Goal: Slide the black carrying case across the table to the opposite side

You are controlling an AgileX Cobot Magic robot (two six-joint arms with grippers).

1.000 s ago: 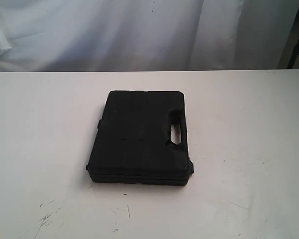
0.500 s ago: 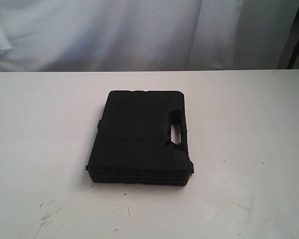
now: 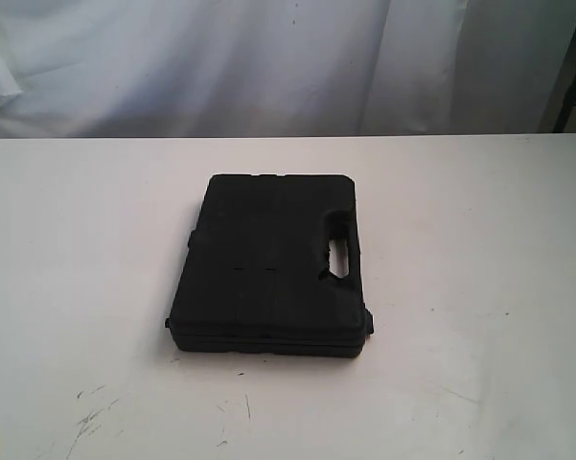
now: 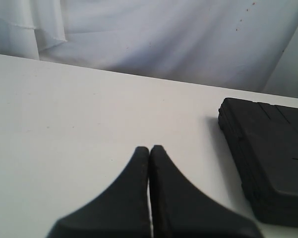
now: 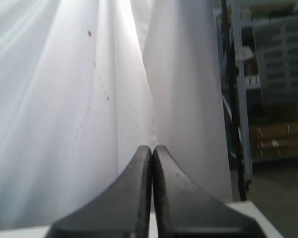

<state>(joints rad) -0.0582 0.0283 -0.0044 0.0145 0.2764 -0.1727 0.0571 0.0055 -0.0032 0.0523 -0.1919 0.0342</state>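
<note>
My right gripper points at the white curtain (image 5: 126,104), away from the carrying case. So it should tip down, open and take hold of the case's handle (image 3: 354,253) before sliding.
The black carrying case (image 3: 268,266) lies flat near the middle of the white table (image 3: 479,287), its handle cut-out on its right side. No arm shows in the exterior view. In the left wrist view my left gripper (image 4: 149,148) is shut with nothing in it, above bare table (image 4: 64,124), and a corner of the case (image 4: 268,158) lies off to one side, apart from the fingers. In the right wrist view my right gripper (image 5: 152,148) is shut and empty, pointing at the white curtain; the case is out of that view.
A white curtain (image 3: 268,57) hangs behind the table's far edge. Dark scratch marks (image 3: 91,417) sit at the near left of the tabletop. Metal shelving with boxes (image 5: 268,89) stands beyond the curtain in the right wrist view.
</note>
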